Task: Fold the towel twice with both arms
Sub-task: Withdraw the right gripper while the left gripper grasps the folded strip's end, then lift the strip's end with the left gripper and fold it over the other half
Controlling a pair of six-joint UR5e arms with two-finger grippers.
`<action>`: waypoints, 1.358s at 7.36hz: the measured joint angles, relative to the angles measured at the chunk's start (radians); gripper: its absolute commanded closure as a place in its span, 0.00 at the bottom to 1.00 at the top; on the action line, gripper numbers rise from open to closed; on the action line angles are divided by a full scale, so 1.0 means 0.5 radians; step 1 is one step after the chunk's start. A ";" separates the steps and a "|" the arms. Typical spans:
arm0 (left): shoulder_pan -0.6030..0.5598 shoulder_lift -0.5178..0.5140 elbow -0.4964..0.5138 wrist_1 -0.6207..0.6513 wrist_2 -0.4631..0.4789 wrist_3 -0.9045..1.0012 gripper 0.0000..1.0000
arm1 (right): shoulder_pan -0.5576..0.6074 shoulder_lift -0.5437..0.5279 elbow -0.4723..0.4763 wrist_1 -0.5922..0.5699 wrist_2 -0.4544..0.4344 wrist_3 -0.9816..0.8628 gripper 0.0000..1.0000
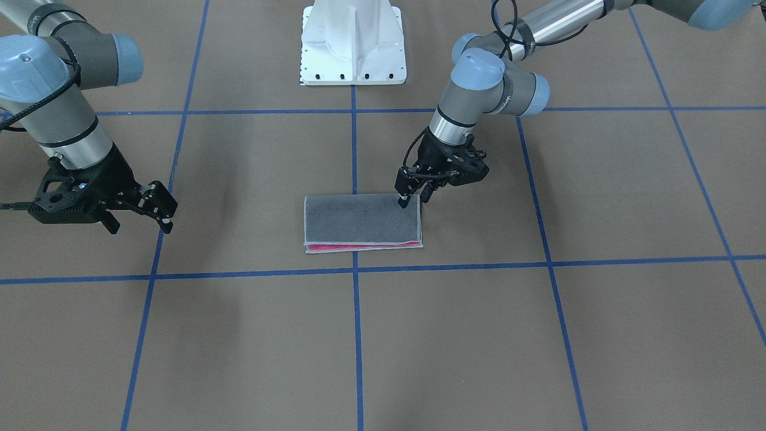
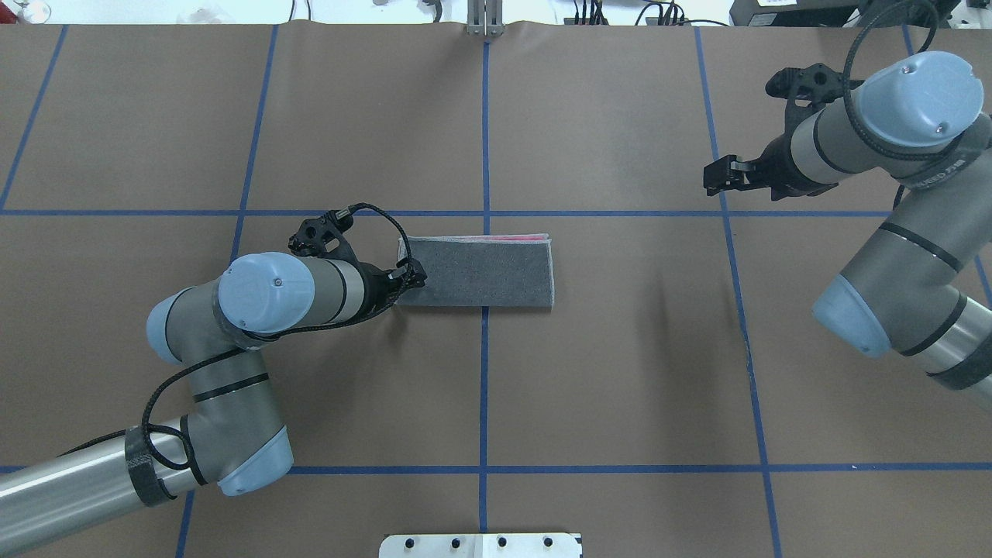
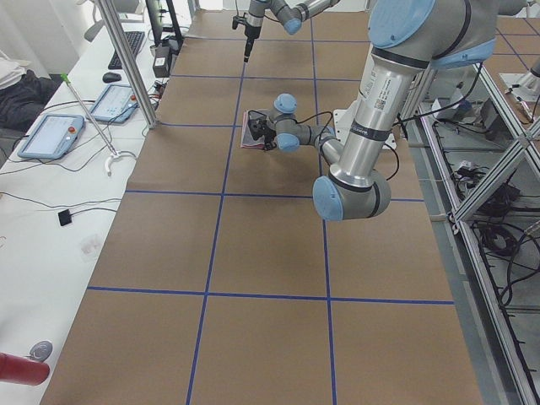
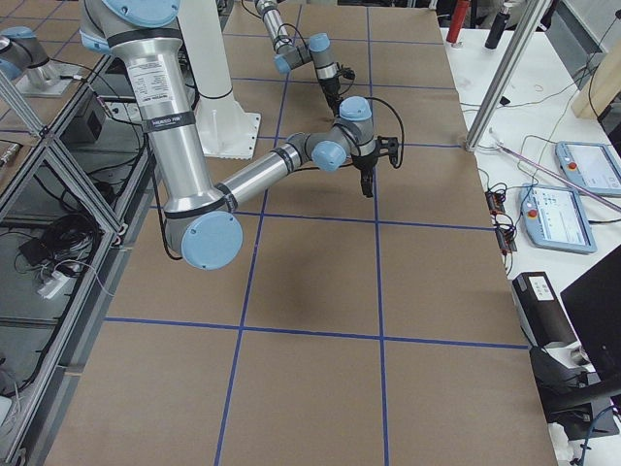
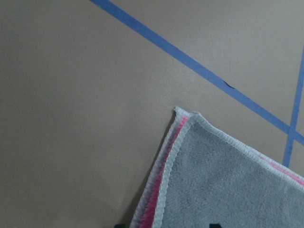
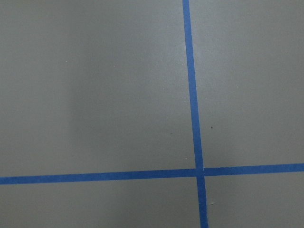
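The whole folded towel (image 1: 362, 221) will slide along and turn when I pull on its corner, because the towel's far end (image 1: 309, 221) is free of any gripper.
The towel (image 1: 359, 218) lies flat at the table's middle, folded into a rectangle with the grey face up and a pink strip along one long edge. It also shows in the overhead view (image 2: 484, 271) and the left wrist view (image 5: 228, 185). My left gripper (image 1: 416, 199) is low over the towel's short end at one corner (image 2: 417, 275). Its jaws stand apart, one finger on the cloth and one off its edge. My right gripper (image 1: 140, 218) is open and empty, far from the towel over bare table (image 2: 717, 174).
The white pedestal base (image 1: 353, 48) is bolted at the robot's side of the table. Blue tape lines (image 6: 192, 95) cross the brown table top. A side desk with tablets (image 3: 51, 135) and a metal post (image 3: 126, 59) flanks the table.
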 measured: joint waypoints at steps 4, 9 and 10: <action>-0.001 0.020 -0.002 -0.027 -0.001 0.004 0.78 | 0.000 0.003 -0.001 0.000 -0.001 -0.001 0.00; -0.016 0.038 -0.020 -0.030 -0.003 0.018 1.00 | 0.001 -0.002 -0.007 0.000 -0.001 -0.003 0.00; -0.050 0.049 -0.037 -0.028 -0.023 0.034 1.00 | 0.008 -0.014 -0.008 0.000 0.004 -0.008 0.00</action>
